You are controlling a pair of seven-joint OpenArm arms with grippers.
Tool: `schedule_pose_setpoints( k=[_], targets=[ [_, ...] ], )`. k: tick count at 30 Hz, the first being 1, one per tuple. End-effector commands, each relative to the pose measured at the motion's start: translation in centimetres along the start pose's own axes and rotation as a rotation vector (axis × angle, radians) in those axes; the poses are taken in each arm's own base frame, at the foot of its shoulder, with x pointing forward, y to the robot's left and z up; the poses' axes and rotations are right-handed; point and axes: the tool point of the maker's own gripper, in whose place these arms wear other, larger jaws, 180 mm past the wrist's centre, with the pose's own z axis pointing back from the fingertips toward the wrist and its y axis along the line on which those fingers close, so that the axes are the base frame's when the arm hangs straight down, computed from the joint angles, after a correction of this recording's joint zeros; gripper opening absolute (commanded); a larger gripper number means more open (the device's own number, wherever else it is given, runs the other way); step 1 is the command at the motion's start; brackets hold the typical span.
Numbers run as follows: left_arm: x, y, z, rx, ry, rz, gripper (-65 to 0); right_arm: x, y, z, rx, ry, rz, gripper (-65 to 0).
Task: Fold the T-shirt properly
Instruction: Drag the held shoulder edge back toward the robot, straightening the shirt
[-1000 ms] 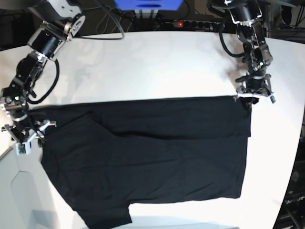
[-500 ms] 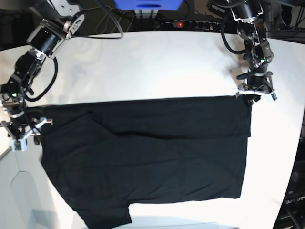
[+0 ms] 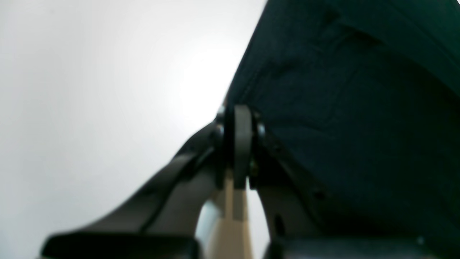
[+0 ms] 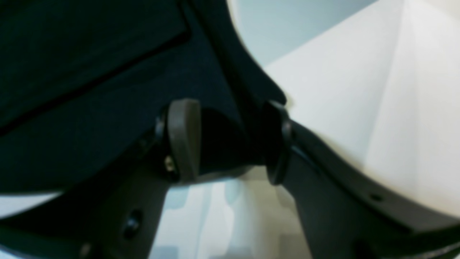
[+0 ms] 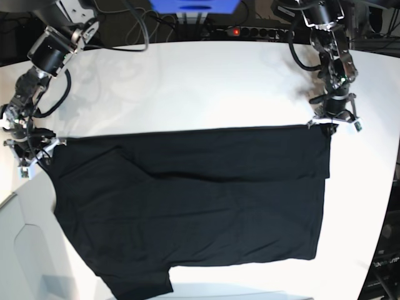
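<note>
Only my left gripper is pinching the T-shirt, and the fingers of my right gripper are open around a near corner (image 4: 228, 140). My right gripper should close before both grippers pull back.
The black T-shirt (image 5: 200, 206) lies spread flat on the white table (image 5: 206, 87), one sleeve at the far right; no print or tag shows. My left gripper (image 5: 331, 120) is at the shirt's near left corner. In the left wrist view its jaws (image 3: 239, 111) are pressed together on the cloth edge (image 3: 359, 108). My right gripper (image 5: 31, 155) is at the shirt's near right corner. In the right wrist view its fingers (image 4: 179, 140) stand apart, with black cloth (image 4: 90, 72) between and behind them.
A power strip with a red light (image 5: 234, 30) and cables run along the table's near edge, beside a blue box (image 5: 194, 5). A pale grey panel (image 5: 25, 250) sits off the table's far right. The table's left edge curves near the shirt's side.
My right gripper has moved toward my base along the shirt's right edge, up to its near right corner. My left gripper has stayed at the near left corner, shifting only slightly.
</note>
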Motion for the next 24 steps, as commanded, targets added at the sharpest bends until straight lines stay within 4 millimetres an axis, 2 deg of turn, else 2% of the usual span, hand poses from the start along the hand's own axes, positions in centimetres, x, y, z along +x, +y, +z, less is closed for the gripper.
schedule_pose_setpoints(
  k=[1, 6, 10, 16, 24],
  targets=[
    [0.8, 0.2, 0.0, 0.001, -0.016, -0.012, -65.0, 2.1, -0.9, 0.5, -0.01, -0.062, 0.019, -36.3],
    [0.8, 0.3, 0.1, 0.002, -0.015, -0.014, -65.0, 1.4, -2.5, 1.0, -0.045, -0.062, -0.026, -36.3],
    [0.4, 0.7, 0.3, 0.009, -0.004, -0.019, -65.0, -0.1, -3.1, 0.5, -0.038, -0.021, -0.053, -36.3],
    [0.3, 1.0, 0.5, 0.014, -0.001, -0.024, -65.0, -2.6, -2.7, -0.1, -0.014, 0.035, -0.068, -36.3],
    [-0.1, 1.3, 0.7, 0.018, 0.009, -0.024, -65.0, -3.1, -2.0, -0.3, -0.001, 0.044, -0.076, -36.7]
  ],
)
